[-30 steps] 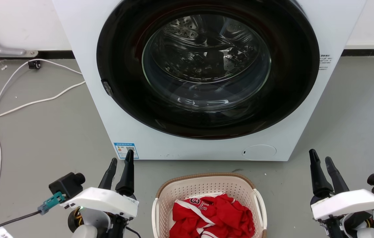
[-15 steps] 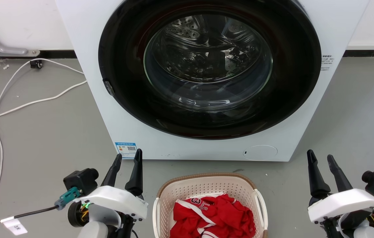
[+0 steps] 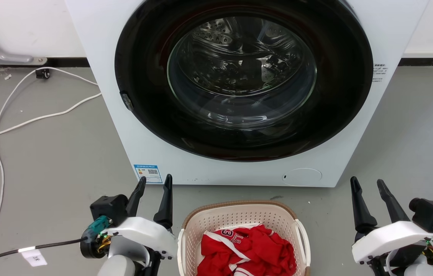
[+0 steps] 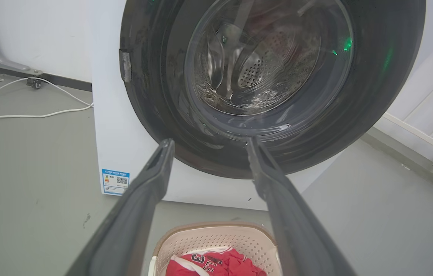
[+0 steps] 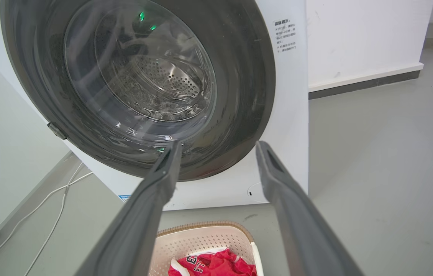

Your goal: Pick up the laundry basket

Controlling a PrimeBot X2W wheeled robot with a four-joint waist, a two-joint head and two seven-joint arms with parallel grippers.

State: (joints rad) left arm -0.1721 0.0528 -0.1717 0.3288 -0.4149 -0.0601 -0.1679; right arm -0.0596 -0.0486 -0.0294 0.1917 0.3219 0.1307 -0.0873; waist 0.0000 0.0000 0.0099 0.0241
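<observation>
The white loop handle (image 3: 181, 252) lines up with the laundry basket's brown rim (image 3: 186, 221), so the handle should stay in place when I pick up the laundry basket.
The laundry basket (image 3: 235, 215) stands on the grey floor at the bottom middle of the head view, cream and perforated with a brown rim and white loop handles; a red garment (image 3: 247, 249) lies inside. It also shows low in the left wrist view (image 4: 209, 238) and the right wrist view (image 5: 201, 237). My left gripper (image 3: 153, 181) hovers open just left of the basket, close to its left handle. My right gripper (image 3: 368, 183) hovers open farther off to the basket's right. Both sets of fingers point at the washer, holding nothing.
A white front-loading washing machine (image 3: 239, 88) with a shut dark glass door stands right behind the basket. White cables (image 3: 28, 119) trail over the floor at the left. Grey floor lies open on both sides of the washer.
My left gripper has moved right, closer to the basket's left side. My right gripper has shifted slightly left toward the basket. The basket has stayed put.
</observation>
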